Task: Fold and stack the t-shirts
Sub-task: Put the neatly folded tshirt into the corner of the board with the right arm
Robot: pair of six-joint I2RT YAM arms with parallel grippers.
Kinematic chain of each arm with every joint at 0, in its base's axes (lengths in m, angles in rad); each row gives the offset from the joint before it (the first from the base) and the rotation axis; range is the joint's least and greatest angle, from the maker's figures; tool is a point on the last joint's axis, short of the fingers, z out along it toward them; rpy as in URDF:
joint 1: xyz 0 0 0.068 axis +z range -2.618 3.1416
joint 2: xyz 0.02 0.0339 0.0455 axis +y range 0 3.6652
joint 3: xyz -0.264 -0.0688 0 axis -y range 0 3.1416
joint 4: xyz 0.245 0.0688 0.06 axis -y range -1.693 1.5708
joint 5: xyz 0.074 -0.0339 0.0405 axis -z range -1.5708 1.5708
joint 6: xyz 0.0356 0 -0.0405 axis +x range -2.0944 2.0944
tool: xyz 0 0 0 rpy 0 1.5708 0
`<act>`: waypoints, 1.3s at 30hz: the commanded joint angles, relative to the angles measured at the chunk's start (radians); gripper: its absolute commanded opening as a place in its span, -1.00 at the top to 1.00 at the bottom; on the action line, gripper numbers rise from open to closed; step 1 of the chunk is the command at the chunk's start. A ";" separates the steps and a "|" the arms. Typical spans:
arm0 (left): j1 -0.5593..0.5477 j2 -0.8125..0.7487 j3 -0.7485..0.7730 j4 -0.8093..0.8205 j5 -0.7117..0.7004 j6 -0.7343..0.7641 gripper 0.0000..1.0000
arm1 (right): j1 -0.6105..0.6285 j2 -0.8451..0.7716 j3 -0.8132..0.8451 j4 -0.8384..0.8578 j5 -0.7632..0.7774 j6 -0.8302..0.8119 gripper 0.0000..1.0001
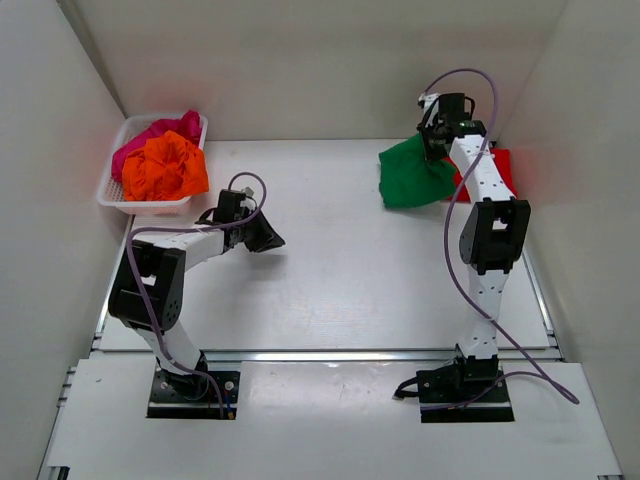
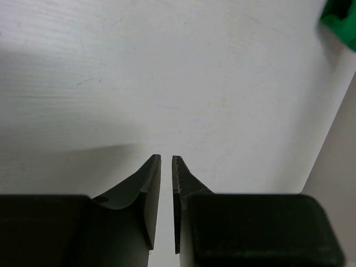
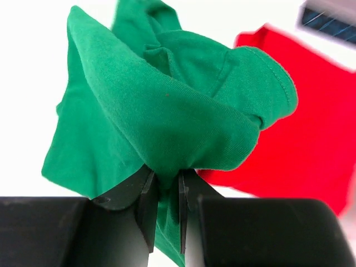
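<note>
The folded green t-shirt (image 1: 412,176) reaches the edge of the flat red t-shirt, so the robot's right gripper keeps pulling the green t-shirt across until it covers the red t-shirt (image 1: 504,170).
My right gripper (image 3: 166,173) is shut on a bunched fold of the green t-shirt (image 3: 161,105) and holds it at the table's far right (image 1: 415,172). A red t-shirt (image 3: 303,144) lies flat on the table behind and to the right of it (image 1: 503,165). My left gripper (image 2: 166,160) is shut with only a thin gap, holding nothing, low over bare table left of centre (image 1: 268,238). An orange t-shirt (image 1: 163,168) and a pink one (image 1: 158,132) sit crumpled in the white basket (image 1: 111,195) at the far left.
White walls close in the table on the left, back and right. The right arm (image 1: 487,225) reaches along the right side. A corner of the green shirt shows at the top right of the left wrist view (image 2: 340,16).
</note>
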 commanded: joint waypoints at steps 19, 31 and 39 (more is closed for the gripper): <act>0.034 -0.080 -0.084 0.016 0.058 0.058 0.47 | -0.285 0.126 0.150 0.070 0.011 -0.129 1.00; 0.006 -0.074 -0.110 0.010 0.051 0.054 0.48 | -0.319 0.016 -0.005 0.208 0.012 -0.216 1.00; -0.006 -0.069 -0.101 -0.025 0.034 0.068 0.48 | -0.360 0.013 -0.094 0.413 0.023 -0.274 1.00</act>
